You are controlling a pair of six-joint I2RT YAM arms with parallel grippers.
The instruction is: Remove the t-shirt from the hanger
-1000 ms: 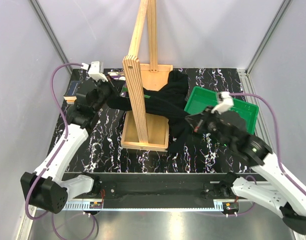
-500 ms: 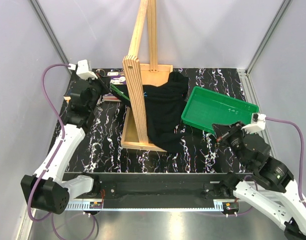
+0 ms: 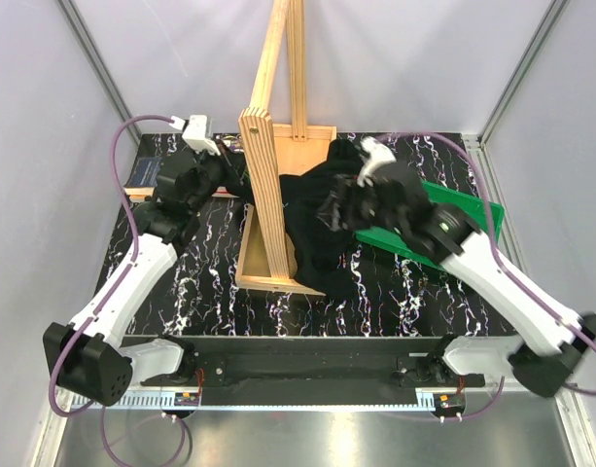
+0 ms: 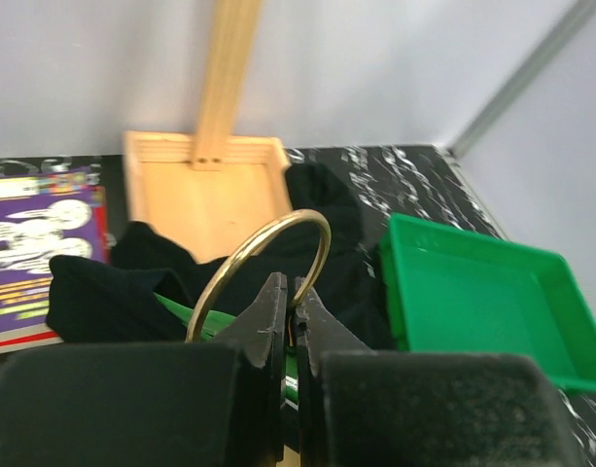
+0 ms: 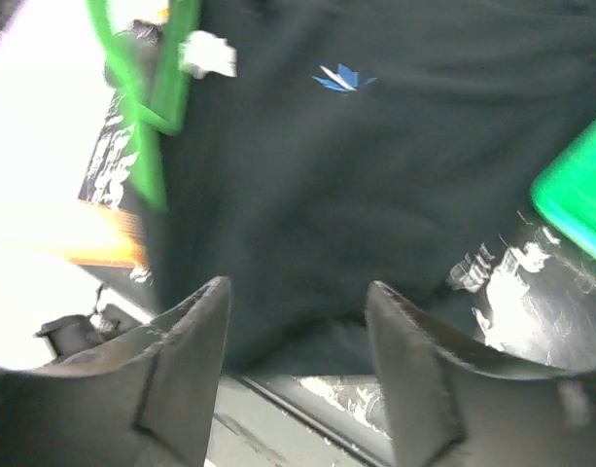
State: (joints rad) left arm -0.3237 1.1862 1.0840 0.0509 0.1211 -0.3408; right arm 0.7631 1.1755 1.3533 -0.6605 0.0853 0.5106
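Observation:
My left gripper is busy on the hanger's hook (image 4: 320, 229), so my right gripper should take the hanger first. My left gripper can then pull the t-shirt's shoulder (image 4: 113, 292) off the hanger.
The black t-shirt (image 3: 317, 233) lies draped over the base of the wooden stand and onto the table. It still sits on the green hanger (image 5: 147, 107), whose bar shows at the collar by a white label. My left gripper (image 4: 290, 297) is shut on the hanger's metal hook (image 4: 268, 238), just left of the stand's post (image 3: 225, 178). My right gripper (image 5: 298, 311) hovers open above the shirt's body (image 5: 356, 175), nothing between its fingers (image 5: 186, 341). From above, the right gripper (image 3: 334, 209) hangs over the shirt's right half.
The tall pale wooden stand (image 3: 268, 185) rises mid-table from a wooden base (image 4: 205, 190). A green tray (image 3: 463, 219) lies right of the shirt, partly under my right arm. A purple booklet (image 4: 35, 233) lies at the far left.
My right arm has swung from the tray's edge to above the shirt, and its jaws have opened. The left gripper keeps hold of the hook and shifted slightly.

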